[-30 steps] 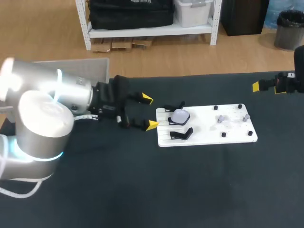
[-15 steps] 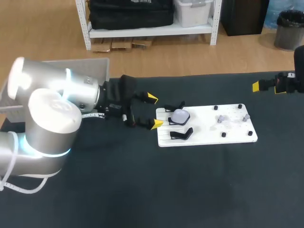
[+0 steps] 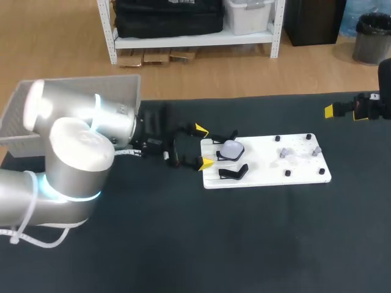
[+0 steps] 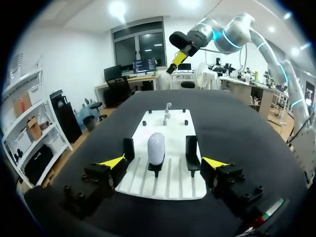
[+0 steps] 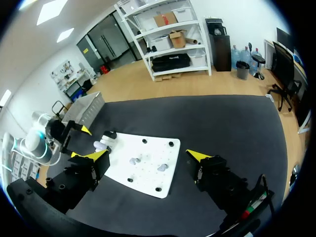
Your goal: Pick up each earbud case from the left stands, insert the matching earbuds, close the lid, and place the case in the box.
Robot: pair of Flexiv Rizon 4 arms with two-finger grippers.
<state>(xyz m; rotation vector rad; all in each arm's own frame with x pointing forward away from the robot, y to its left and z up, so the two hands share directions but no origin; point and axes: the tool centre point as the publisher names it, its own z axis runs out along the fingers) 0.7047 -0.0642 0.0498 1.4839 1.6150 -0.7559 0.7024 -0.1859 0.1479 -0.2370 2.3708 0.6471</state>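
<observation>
My gripper will lift the small pale earbud (image 3: 316, 151) free and leave its hidden peg behind, because the earbud stands propped (image 5: 161, 169) above the white board.
A pale earbud case (image 3: 231, 148) stands on the middle black stand at the left end of the white board (image 3: 269, 168). In the left wrist view the case (image 4: 156, 147) is just ahead of my left gripper (image 4: 163, 163), in line with the gap between its open fingers. Empty black stands (image 4: 191, 154) flank it. My left gripper (image 3: 204, 146) sits at the board's left edge, touching nothing. Small grey earbuds (image 3: 284, 152) rest on pegs at the board's right half. My right gripper (image 3: 333, 111) hovers open, far to the right and above the table, looking down at the board (image 5: 148, 170).
A grey box (image 3: 122, 88) stands at the table's back left, partly behind my left arm. In the right wrist view the box (image 5: 86, 106) lies beyond the board. Dark table surface (image 3: 244, 244) stretches in front of the board.
My left gripper has moved right, up to the board's left edge and closer to the case. The right arm has not moved.
</observation>
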